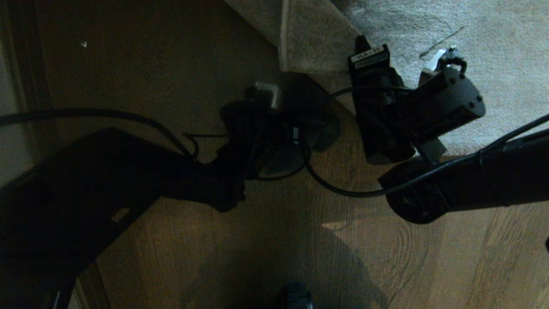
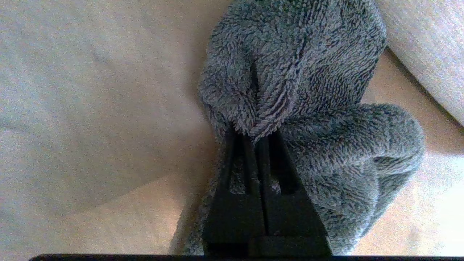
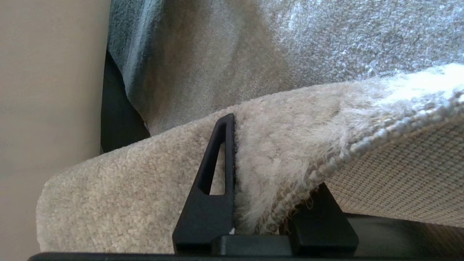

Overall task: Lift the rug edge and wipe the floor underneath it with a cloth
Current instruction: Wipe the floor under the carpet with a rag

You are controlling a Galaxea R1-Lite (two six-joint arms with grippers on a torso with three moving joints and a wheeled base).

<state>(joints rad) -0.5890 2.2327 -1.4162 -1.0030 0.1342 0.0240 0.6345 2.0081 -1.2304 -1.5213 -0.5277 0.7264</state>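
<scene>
The cloth (image 1: 325, 131) is close to my right gripper, which is in the way of this stroke. So next my left gripper sweeps back over the floor (image 1: 245, 67) next to the raised rug flap.
My right gripper (image 3: 253, 145) is shut on the hem of the light grey rug (image 3: 127, 188). One finger (image 3: 217, 174) lies on the pile, the other sits beneath the woven backing (image 3: 398, 174). In the head view the right gripper (image 1: 364, 53) holds a rug flap (image 1: 313, 38) raised and folded over the rest of the rug (image 1: 472, 34). My left gripper (image 2: 253, 134) is shut on the fluffy dark grey cloth (image 2: 308, 90), which lies bunched on the wood floor (image 2: 90, 108) beside the rug edge (image 2: 427, 43). Seen from the head, the cloth (image 1: 321, 128) lies just below the lifted flap.
Brown plank floor (image 1: 300, 240) fills the near part of the head view. A black cable (image 1: 339, 189) loops between the two arms. A pale wall with a dark baseboard (image 1: 17, 86) runs along the left. A small dark object (image 1: 296, 298) sits at the near edge.
</scene>
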